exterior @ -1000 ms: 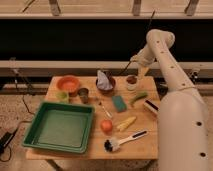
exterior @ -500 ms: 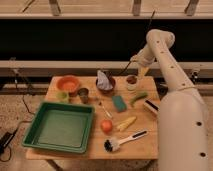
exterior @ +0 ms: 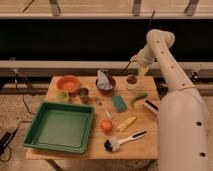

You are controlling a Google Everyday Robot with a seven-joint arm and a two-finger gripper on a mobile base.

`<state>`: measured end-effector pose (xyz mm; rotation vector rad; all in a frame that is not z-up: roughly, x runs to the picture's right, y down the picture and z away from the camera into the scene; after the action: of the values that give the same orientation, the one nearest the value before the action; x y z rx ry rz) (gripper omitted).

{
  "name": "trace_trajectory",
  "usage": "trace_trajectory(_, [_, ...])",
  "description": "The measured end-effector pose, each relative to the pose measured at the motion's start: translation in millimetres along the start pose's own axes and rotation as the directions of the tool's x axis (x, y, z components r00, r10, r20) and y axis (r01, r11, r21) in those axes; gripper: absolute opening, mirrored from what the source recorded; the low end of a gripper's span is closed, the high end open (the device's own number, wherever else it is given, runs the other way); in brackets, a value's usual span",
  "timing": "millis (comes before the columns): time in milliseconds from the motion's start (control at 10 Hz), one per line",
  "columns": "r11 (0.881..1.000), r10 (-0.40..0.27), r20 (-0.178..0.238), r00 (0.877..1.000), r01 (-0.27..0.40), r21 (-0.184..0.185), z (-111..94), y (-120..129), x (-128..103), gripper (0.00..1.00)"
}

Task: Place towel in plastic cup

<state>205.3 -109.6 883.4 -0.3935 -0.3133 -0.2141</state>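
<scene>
The crumpled towel [exterior: 102, 77] sticks up above the dark bowl's rim [exterior: 113, 82], so the towel will come free and the bowl will stay behind when the robot lifts the towel.
The towel [exterior: 104, 80] is a pale blue-grey crumpled cloth, heaped in a dark bowl [exterior: 111, 89] at the back middle of the wooden table [exterior: 90, 155]. The plastic cup [exterior: 62, 96], small and light green, stands at the left, just in front of the orange bowl [exterior: 68, 83]. My gripper [exterior: 137, 67] hangs above the table's back right, over a small white cup [exterior: 131, 80], to the right of the towel and apart from it. Its jaws are open and hold nothing.
A dark cup [exterior: 83, 93] stands between the plastic cup and the towel's bowl. A green tray [exterior: 60, 126] fills the front left. A teal sponge [exterior: 119, 103], a green vegetable [exterior: 138, 98], an orange fruit [exterior: 106, 125], a yellow item [exterior: 125, 123] and a brush [exterior: 122, 140] lie to its right.
</scene>
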Motion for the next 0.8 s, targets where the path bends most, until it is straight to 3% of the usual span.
trace_trajectory(800, [1.0,-0.003,0.008,1.0,0.003,0.007,0.4,-1.1,-2.2,0.76])
